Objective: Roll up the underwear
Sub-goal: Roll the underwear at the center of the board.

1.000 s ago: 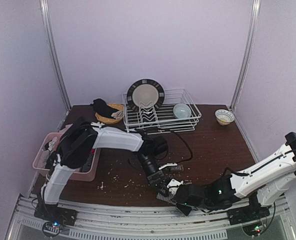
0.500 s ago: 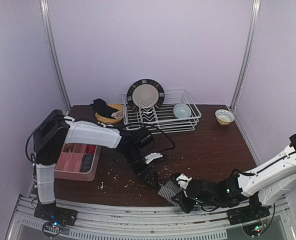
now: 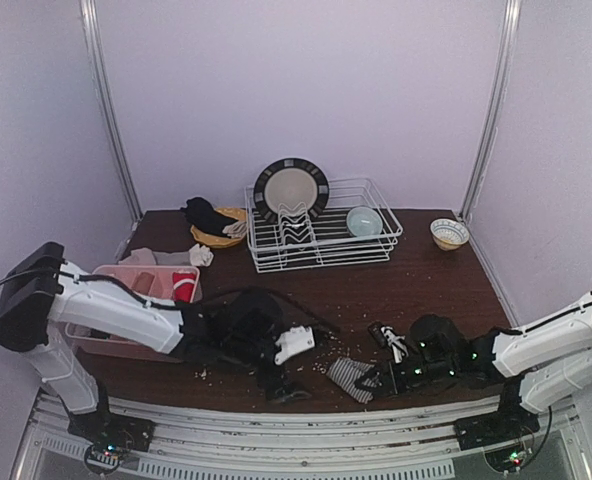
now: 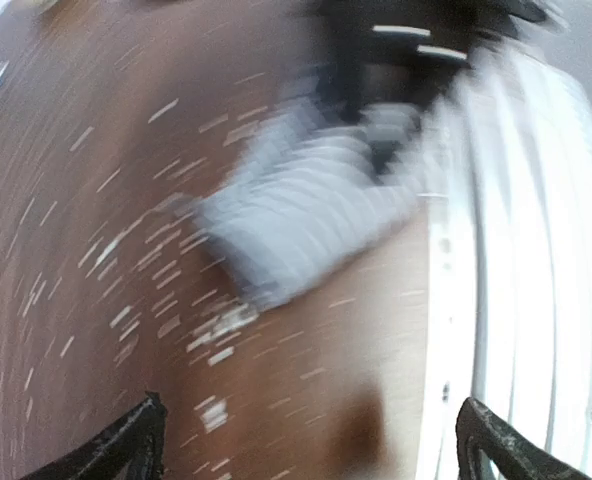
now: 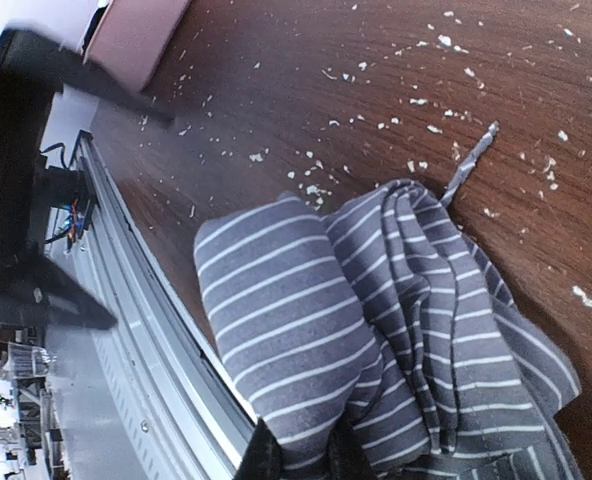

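The folded underwear is held at one end only by the robot's right gripper, so next the left gripper pinches its loose end before the right gripper lets go of the underwear.
The grey, white-striped underwear lies bunched at the table's front edge, partly folded over itself. My right gripper is shut on its near edge; in the right wrist view the gripper has both black fingertips pinching the fabric at the bottom. My left gripper is open and empty, just left of the underwear. In the blurred left wrist view the gripper has its tips wide apart, and the underwear lies ahead of them.
A pink tray with a red cup stands at the left. A dish rack with a plate stands at the back, beside a yellow bowl and a small bowl. Crumbs litter the table. The metal rail runs beside the underwear.
My left arm has swung back to the left and lowered, its gripper drawn away from the underwear. My right gripper has pulled to the right, still holding the cloth.
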Tool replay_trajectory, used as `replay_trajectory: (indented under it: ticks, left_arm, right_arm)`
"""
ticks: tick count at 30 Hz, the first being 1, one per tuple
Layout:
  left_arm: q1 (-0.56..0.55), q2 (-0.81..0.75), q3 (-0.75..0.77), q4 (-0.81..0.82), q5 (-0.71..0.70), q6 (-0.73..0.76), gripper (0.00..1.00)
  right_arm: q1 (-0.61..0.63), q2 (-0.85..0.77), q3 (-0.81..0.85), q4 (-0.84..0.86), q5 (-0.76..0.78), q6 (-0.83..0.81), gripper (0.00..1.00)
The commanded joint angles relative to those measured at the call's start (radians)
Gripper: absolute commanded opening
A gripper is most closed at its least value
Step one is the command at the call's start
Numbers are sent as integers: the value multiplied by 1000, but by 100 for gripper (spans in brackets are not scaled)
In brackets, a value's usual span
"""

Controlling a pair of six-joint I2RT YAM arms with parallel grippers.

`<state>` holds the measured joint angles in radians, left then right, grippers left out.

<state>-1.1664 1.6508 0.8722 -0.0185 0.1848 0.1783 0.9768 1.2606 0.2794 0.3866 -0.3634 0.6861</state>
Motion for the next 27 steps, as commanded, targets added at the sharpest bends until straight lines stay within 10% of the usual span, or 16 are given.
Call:
replay_trajectory:
  ticks: [1,7,19,23,27]
  left_arm:
    - [-88,54,-26,313,-4,356,98]
    - [-87,184,54,395,5,536,92]
    - [-26,290,181,307,169,568,49]
    - [-26,350,281,143,181,563,18]
    - [-24,386,311,92,179,556,14]
  right_arm:
    - [-56,22,-58,-108,-143,50,0]
    - [-113,71,-89,-63,-214,88,0]
    - [-137,69,-118,-33,-240,107,0]
    - [-137,41,-114,-54,-227,87,0]
    - [-135,19,-102,-84,-206,75,0]
